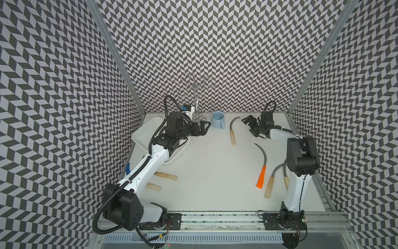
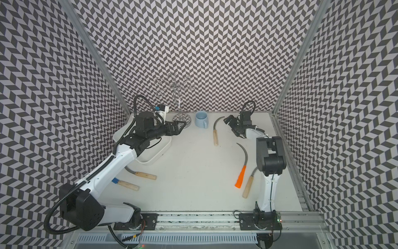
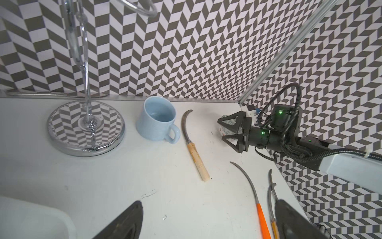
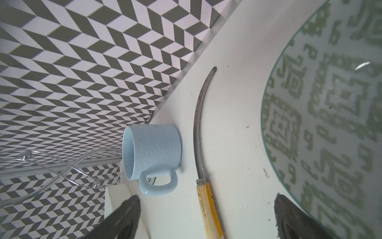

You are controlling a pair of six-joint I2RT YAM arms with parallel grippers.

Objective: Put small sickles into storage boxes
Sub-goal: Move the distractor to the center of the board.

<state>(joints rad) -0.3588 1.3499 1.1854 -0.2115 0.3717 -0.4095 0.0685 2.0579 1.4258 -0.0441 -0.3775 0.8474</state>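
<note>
I should first use my left gripper to pull the white storage box (image 1: pixel 143 132) toward the middle (image 1: pixel 205 151), because the box is far from the sickles near my right arm.
The white storage box (image 1: pixel 140 138) lies at the back left, partly under my left arm. My left gripper (image 1: pixel 206 129) hovers open and holds nothing beside it, near the mug. One small sickle (image 1: pixel 232 133) with a wooden handle lies behind centre; in the right wrist view its handle (image 4: pixel 207 207) shows between the jaws of my open right gripper (image 1: pixel 247 125). An orange-handled sickle (image 1: pixel 261 172) and a wooden one (image 1: pixel 270 187) lie front right, with another (image 1: pixel 286 181) half hidden by my right arm. Two more handles (image 1: pixel 165 175) (image 1: pixel 154 186) poke out from under my left arm.
A light blue mug (image 1: pixel 218 119) stands at the back beside a shiny metal stand with a mirrored round base (image 3: pixel 86 128). A green-patterned bowl (image 4: pixel 330 103) sits close to the right gripper near the back right corner. Patterned walls close in three sides.
</note>
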